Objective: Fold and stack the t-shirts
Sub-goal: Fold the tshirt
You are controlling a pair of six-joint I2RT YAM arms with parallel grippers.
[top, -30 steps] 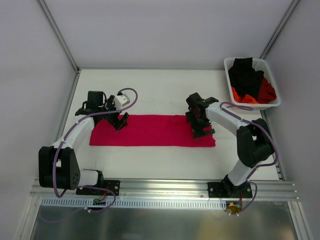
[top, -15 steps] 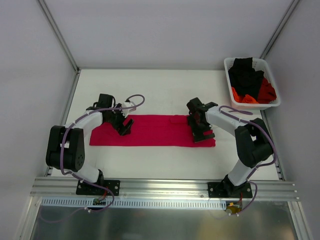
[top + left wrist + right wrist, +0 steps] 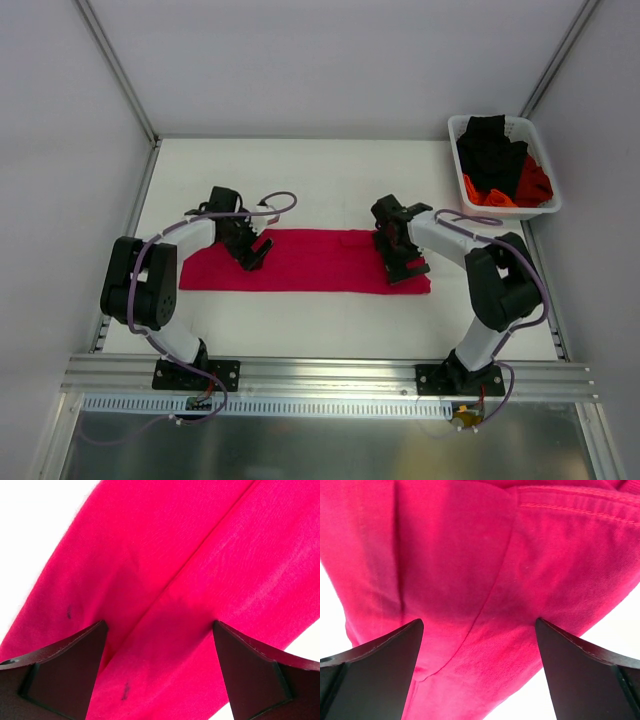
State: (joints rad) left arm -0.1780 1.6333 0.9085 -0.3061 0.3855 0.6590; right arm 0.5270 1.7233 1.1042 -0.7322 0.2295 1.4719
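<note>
The crimson-pink t-shirt strip (image 3: 322, 263) is lying crosswise in front of my arms, so next my right gripper pushes one end (image 3: 414, 284) outward while my left gripper pulls the strip's other end closer.
A crimson-pink t-shirt (image 3: 310, 262) lies folded into a long flat strip across the middle of the white table. My left gripper (image 3: 252, 252) is open and rests on the strip near its left end; in the left wrist view the cloth (image 3: 165, 580) fills the gap between the spread fingers (image 3: 60, 675). My right gripper (image 3: 404, 262) is open and pressed down on the strip near its right end; the cloth (image 3: 480, 580) lies between its fingers (image 3: 375, 675). Black (image 3: 490, 150) and orange-red t-shirts (image 3: 520, 188) lie bunched in the basket.
A white plastic basket (image 3: 540, 140) stands at the back right corner of the table (image 3: 320, 170). Grey walls close in the back and both sides. A metal rail (image 3: 320, 375) runs along the near edge by the arm bases.
My left gripper has moved right and down onto the left part of the strip. My right gripper has shifted slightly on the right end. The shirt has stayed in place.
</note>
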